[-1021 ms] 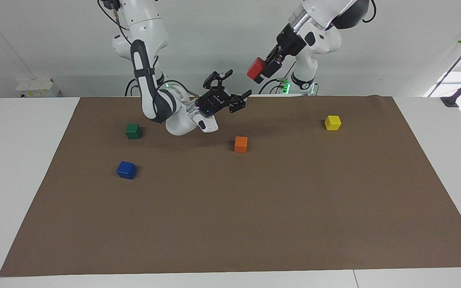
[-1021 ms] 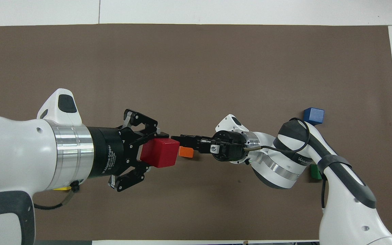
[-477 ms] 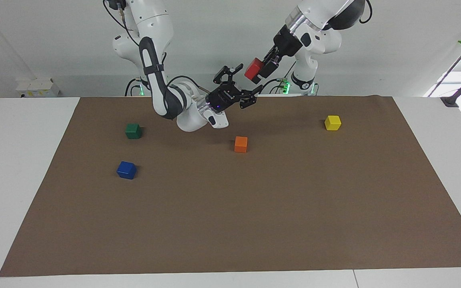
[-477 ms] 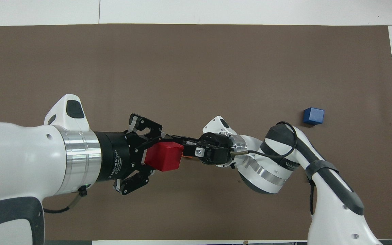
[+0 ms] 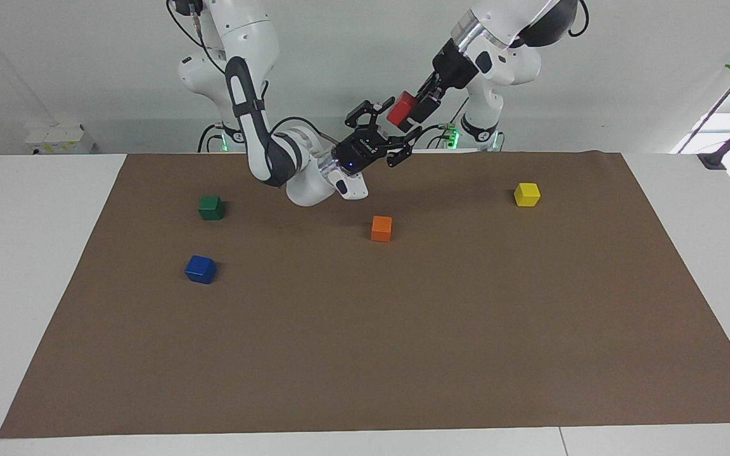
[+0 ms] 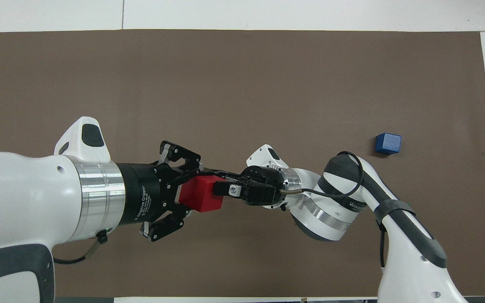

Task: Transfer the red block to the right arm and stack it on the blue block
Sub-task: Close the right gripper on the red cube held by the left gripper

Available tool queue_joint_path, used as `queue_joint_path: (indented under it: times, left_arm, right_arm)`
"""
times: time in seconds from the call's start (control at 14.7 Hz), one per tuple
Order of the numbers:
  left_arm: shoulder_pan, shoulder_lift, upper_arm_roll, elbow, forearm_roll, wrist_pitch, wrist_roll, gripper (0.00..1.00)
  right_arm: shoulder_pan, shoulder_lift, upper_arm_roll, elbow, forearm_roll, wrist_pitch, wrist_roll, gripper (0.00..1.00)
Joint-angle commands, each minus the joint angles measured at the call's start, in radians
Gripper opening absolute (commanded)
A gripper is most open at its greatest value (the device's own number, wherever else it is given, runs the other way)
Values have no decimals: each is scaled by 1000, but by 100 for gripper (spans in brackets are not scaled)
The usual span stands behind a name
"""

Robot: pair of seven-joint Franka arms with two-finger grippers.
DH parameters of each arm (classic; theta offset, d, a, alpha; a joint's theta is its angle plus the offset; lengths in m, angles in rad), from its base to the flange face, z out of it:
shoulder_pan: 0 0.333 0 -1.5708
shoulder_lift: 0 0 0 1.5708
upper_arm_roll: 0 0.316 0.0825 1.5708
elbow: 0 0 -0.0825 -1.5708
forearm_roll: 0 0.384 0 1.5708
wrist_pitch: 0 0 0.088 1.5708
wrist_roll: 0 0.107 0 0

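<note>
I should open my left gripper and draw it back, since both grippers are around the red block (image 6: 201, 194), before my right gripper takes it to the blue block (image 6: 388, 143).
The red block (image 5: 401, 108) is held in the air by my left gripper (image 5: 408, 109), which is shut on it high over the middle of the brown mat; it also shows in the overhead view (image 6: 202, 200), in the left gripper (image 6: 192, 195). My right gripper (image 5: 390, 130) is open, raised, with its fingers spread at the block's free end; I cannot tell if they touch it. In the overhead view the right gripper (image 6: 218, 184) overlaps the block. The blue block (image 5: 200, 269) lies on the mat toward the right arm's end, and shows in the overhead view (image 6: 387, 143).
A green block (image 5: 211, 207) lies nearer to the robots than the blue block. An orange block (image 5: 381, 228) lies mid-mat under the grippers. A yellow block (image 5: 526, 194) lies toward the left arm's end. The arms hide all three in the overhead view.
My right gripper has risen and moved toward the red block until its open fingers reach it. My left gripper has lowered the block slightly and then held still.
</note>
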Motion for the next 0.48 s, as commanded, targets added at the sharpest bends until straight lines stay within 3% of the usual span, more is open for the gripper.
queue_joint_path:
  times: [0.0, 0.14, 0.34, 0.41]
  left_arm:
    - [-11, -34, 12, -34, -24, 20, -8, 0]
    - [-11, -34, 12, -34, -24, 18, -8, 0]
    - [-10, -34, 14, -34, -24, 8, -8, 0]
    - [-10, -34, 14, -33, -24, 6, -8, 47]
  right_arm:
    - [8, 9, 2, 21, 36, 21, -39, 46]
    - [7, 9, 2, 20, 36, 21, -39, 0]
    - [4, 11, 2, 23, 35, 21, -3, 0]
    - [4, 11, 2, 24, 35, 21, -1, 0]
